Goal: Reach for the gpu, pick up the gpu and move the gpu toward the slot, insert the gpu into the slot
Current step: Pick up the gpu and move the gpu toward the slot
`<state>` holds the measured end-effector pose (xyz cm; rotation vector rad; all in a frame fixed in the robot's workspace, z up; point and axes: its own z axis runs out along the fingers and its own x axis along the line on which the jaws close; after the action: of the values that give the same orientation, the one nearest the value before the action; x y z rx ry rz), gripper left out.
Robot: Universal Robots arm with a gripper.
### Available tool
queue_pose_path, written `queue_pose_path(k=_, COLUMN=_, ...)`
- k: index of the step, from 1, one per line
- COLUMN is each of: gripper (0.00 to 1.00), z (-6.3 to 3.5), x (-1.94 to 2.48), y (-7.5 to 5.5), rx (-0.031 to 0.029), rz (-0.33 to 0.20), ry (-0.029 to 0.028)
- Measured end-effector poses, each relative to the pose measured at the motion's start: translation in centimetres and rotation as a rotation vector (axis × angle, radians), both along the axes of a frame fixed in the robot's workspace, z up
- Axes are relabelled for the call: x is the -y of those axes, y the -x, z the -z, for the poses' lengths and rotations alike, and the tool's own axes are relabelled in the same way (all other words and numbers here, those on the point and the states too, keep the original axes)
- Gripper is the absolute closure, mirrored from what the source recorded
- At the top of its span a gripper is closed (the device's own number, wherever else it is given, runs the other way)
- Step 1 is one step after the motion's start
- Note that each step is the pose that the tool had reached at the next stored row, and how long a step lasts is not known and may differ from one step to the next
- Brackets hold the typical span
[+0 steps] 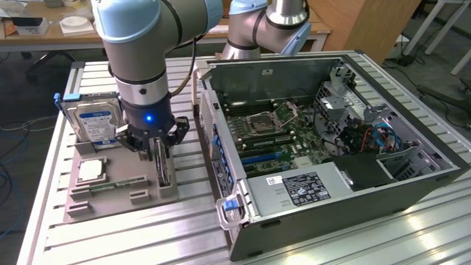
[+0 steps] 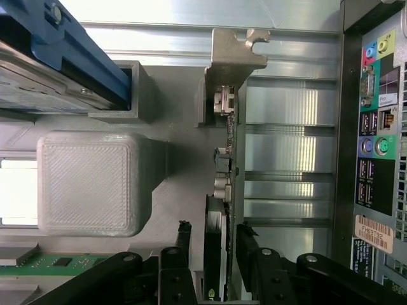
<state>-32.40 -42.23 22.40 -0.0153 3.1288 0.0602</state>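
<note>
My gripper is about to lift the gpu (image 1: pixel 161 163), which will slide straight up and leave the holder behind, because the grey holder's socket (image 2: pixel 201 114) is open on top.
The gpu (image 1: pixel 161 165) stands on edge in the grey holder (image 1: pixel 118 205) on the exterior view's left, outside the computer case. My gripper (image 1: pixel 158 144) hangs straight over it, fingers down on either side of the card. In the wrist view the gpu (image 2: pixel 222 184) is seen edge-on, its silver end bracket (image 2: pixel 236 54) at the far end. My gripper (image 2: pixel 215 236) is open and straddles the card's near end: one finger close against the board side, a gap between the other and the black cooler. The slot (image 1: pixel 261 158), long and blue, lies on the green motherboard (image 1: pixel 294 132) inside the case.
A silver-and-blue hard drive (image 1: pixel 94 124) stands in the holder beside my gripper. A processor (image 1: pixel 90 171) and a memory stick (image 1: pixel 110 186) lie in front. The open case (image 1: pixel 331 165) has a power supply (image 1: pixel 301 187) near its front and cables at its right. Its rear ports (image 2: pixel 375 146) face the holder.
</note>
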Motion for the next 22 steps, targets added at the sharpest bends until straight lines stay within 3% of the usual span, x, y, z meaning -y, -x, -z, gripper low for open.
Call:
queue_pose_path(k=8, gripper=0.58, z=-0.01, x=0.00, y=0.00, rx=-0.0001, rz=0.000, ry=0.0002)
queue_pose_path(k=11, gripper=0.60, z=-0.01, x=0.00, y=0.00, rx=-0.0002, rz=0.000, ry=0.0002)
queue_pose_path(k=12, gripper=0.67, z=-0.01, x=0.00, y=0.00, rx=-0.0002, rz=0.000, ry=0.0002)
queue_pose_path(k=22, gripper=0.68, z=-0.01, x=0.00, y=-0.02, rx=-0.0003, rz=0.000, ry=0.0003)
